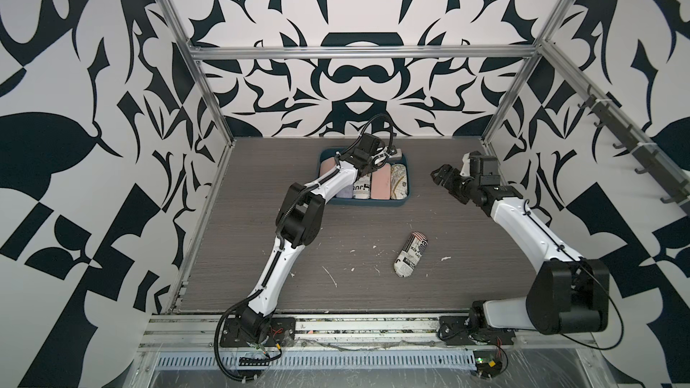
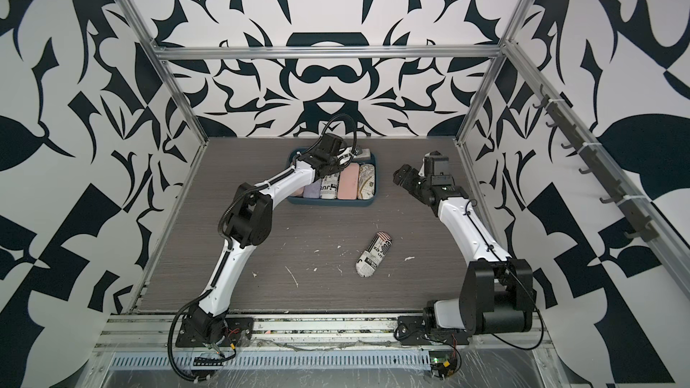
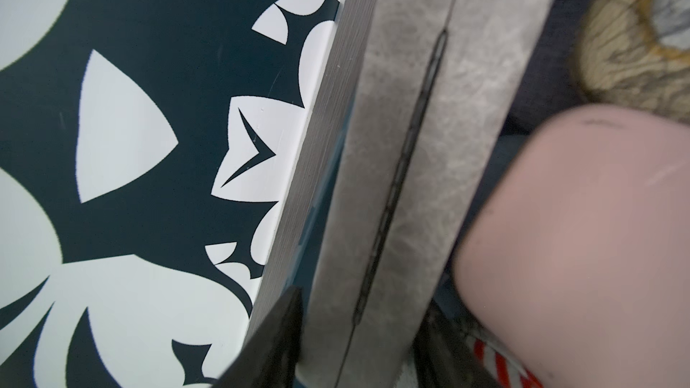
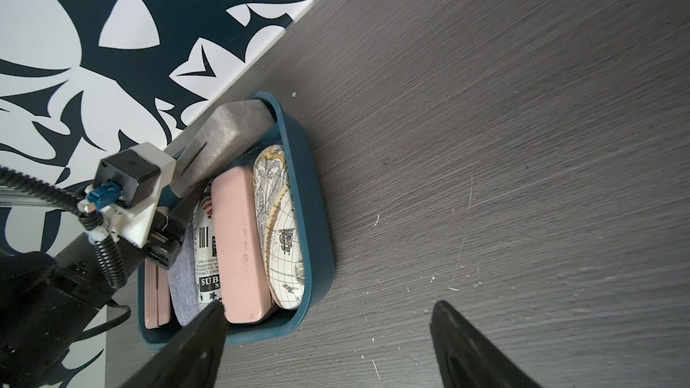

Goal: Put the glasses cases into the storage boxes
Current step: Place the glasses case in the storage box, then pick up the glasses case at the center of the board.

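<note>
The grey case's far end (image 4: 248,118) sits high at the box's back corner, beyond my left gripper's hold, so my right gripper should press that end (image 1: 397,153) into the box.
The dark teal storage box (image 1: 373,201) (image 2: 328,202) (image 4: 317,218) stands at the back of the table. A row of glasses cases fills it: pink (image 1: 328,167), lavender (image 1: 345,190), newspaper-print (image 1: 361,190), pink (image 4: 239,248) and map-print (image 4: 283,225). A grey felt case (image 3: 410,143) (image 4: 227,136) lies crosswise over the box's back edge. My left gripper (image 3: 366,330) (image 1: 384,156) straddles the grey case, open, with a thin gap at one finger. Another newspaper-print case with a flag end (image 1: 410,254) (image 2: 374,254) lies loose mid-table. My right gripper (image 4: 330,306) (image 1: 438,175) hovers open and empty to the right of the box.
Patterned walls and metal frame posts enclose the table on three sides. A rail of hooks (image 1: 634,151) runs along the right wall. White specks and scratches (image 1: 330,276) dot the dark wood-grain tabletop near the loose case.
</note>
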`<state>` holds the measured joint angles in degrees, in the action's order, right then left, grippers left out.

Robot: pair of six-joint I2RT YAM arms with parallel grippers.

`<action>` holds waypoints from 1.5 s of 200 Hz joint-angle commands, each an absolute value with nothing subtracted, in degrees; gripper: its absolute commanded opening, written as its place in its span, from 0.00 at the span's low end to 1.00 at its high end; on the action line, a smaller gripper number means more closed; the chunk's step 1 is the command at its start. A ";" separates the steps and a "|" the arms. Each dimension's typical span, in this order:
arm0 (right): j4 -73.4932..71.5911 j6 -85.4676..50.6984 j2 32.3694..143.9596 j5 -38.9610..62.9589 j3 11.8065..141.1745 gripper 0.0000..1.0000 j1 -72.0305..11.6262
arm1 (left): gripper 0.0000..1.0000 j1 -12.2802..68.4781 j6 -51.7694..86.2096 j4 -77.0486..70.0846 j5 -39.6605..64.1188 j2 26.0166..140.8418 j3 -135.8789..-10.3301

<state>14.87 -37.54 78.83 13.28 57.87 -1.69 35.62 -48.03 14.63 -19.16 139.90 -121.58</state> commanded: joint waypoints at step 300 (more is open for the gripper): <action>12.74 -32.63 107.37 22.41 86.99 0.08 -13.70 | 0.64 38.75 5.17 11.76 8.05 87.13 -75.94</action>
